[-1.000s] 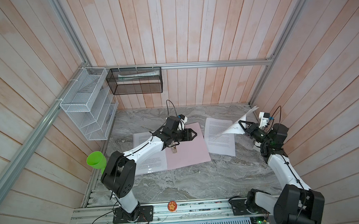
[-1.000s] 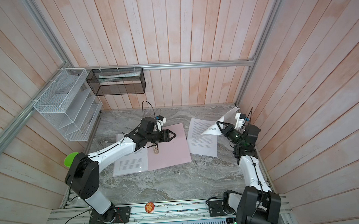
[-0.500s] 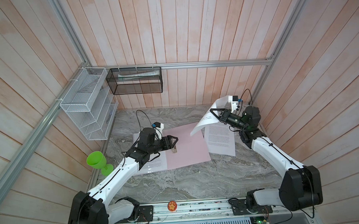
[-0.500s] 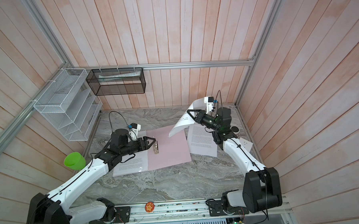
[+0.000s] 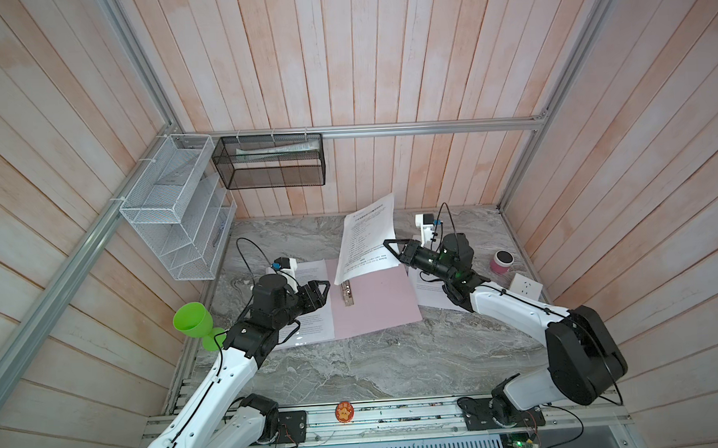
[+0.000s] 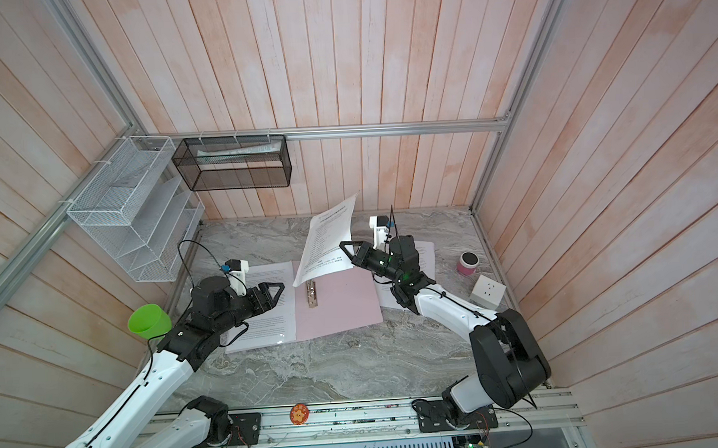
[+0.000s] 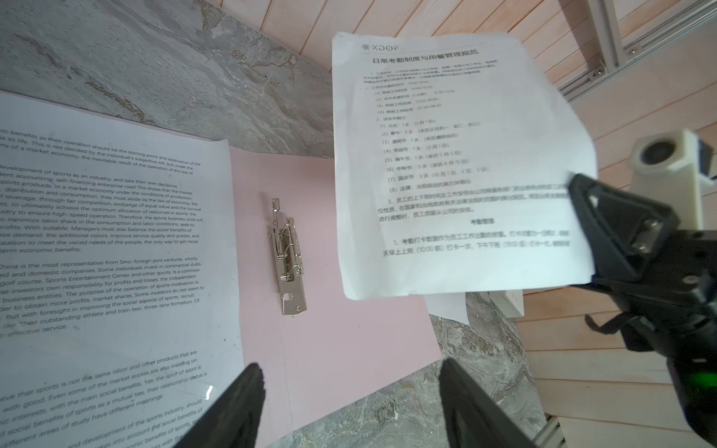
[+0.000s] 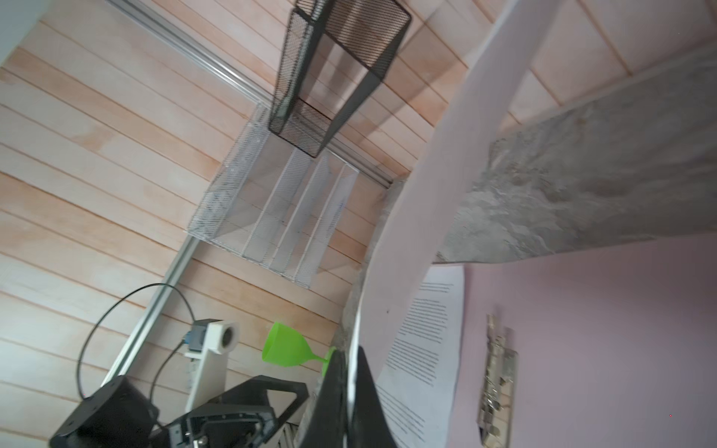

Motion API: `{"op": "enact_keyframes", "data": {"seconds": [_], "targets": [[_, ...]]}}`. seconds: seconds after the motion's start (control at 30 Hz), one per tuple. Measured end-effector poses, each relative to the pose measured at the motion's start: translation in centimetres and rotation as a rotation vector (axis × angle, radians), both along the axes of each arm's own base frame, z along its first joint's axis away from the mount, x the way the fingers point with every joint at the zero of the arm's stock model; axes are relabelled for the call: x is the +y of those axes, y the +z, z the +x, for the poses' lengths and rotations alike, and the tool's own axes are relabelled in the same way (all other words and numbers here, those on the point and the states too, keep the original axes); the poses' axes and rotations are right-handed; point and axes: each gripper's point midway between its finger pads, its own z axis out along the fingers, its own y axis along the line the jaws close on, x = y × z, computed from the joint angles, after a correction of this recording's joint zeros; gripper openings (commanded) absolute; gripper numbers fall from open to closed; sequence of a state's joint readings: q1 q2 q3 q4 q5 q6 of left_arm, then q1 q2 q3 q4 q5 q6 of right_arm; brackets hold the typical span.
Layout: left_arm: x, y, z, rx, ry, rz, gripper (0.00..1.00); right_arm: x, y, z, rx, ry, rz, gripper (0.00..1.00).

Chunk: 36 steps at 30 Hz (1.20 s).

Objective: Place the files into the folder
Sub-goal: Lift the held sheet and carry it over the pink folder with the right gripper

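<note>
Next, I pull the file back with my right gripper and lower it onto the pink cover (image 5: 384, 301), because the file hangs over the metal clip (image 5: 346, 293) and past the folder's far edge.
The pink folder (image 5: 378, 311) (image 6: 340, 313) lies open on the marble table, its metal clip (image 5: 347, 294) (image 7: 289, 260) near the spine. One printed file (image 5: 315, 306) (image 7: 97, 252) rests flat on the left cover. My right gripper (image 5: 387, 245) (image 8: 349, 351) is shut on the edge of another file (image 5: 366, 237) (image 6: 329, 239), which hangs in the air above the folder's far side. A third file (image 5: 431, 294) lies under the right arm. My left gripper (image 5: 325, 293) (image 7: 349, 368) stands open and empty, high above the left cover.
A green goblet (image 5: 193, 323) stands at the table's left edge behind the left arm. A white wire-mesh rack (image 5: 173, 208) and a black mesh basket (image 5: 271, 162) hang on the walls. A pink can (image 5: 501, 262) and a white socket block (image 5: 526, 286) sit at the right.
The right gripper has swung left from the right wall with its sheet, to above the folder. The left gripper has drawn back left from the clip and opened wider.
</note>
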State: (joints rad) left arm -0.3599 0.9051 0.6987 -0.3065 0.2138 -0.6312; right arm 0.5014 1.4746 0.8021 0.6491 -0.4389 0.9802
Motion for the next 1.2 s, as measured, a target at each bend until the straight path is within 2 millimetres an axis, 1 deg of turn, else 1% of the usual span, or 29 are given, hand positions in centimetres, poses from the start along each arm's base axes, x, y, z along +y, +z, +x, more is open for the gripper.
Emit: {"op": "enact_keyframes", "data": {"seconds": [0.1,0.17,0.2,0.27,0.37,0.4,0.83,1.0,1.03,1.1,1.2], "targets": [[0.2,-0.7,0.0,0.011,0.010,0.010,0.73,-2.0,-5.9,-0.6,0.120,-0.093,-0.056,0.00],[0.3,-1.1,-0.1,0.018,0.011,0.013,0.73,-3.2,-9.1,-1.3,0.197,-0.145,-0.087,0.00],[0.3,-1.4,-0.2,0.023,0.012,0.015,0.73,-3.7,-10.3,-1.6,0.230,-0.166,-0.096,0.00],[0.3,-1.7,-0.3,0.031,0.012,0.017,0.73,-4.6,-12.2,-2.3,0.283,-0.194,-0.104,0.00],[0.3,-1.9,-0.3,0.033,0.012,0.017,0.73,-5.3,-13.6,-3.2,0.325,-0.207,-0.083,0.00],[0.3,-1.9,-0.3,0.033,0.013,0.016,0.73,-5.3,-13.8,-3.4,0.333,-0.203,-0.077,0.00],[0.0,-2.7,0.0,0.057,0.010,0.003,0.72,-3.5,-12.1,-4.4,0.321,-0.054,0.033,0.00],[-0.2,-3.5,-0.1,0.083,0.000,0.001,0.72,-3.4,-11.2,-4.4,0.323,-0.026,0.035,0.00],[-0.2,-3.6,-0.1,0.084,0.000,0.001,0.72,-3.4,-10.6,-4.2,0.316,-0.024,0.038,0.00],[-0.2,-3.5,-0.1,0.082,0.000,0.001,0.72,-3.0,-8.6,-3.5,0.286,-0.015,0.052,0.00],[-0.2,-3.5,0.0,0.078,0.000,0.000,0.72,-2.0,-4.4,-2.1,0.207,0.013,0.094,0.00]]}}
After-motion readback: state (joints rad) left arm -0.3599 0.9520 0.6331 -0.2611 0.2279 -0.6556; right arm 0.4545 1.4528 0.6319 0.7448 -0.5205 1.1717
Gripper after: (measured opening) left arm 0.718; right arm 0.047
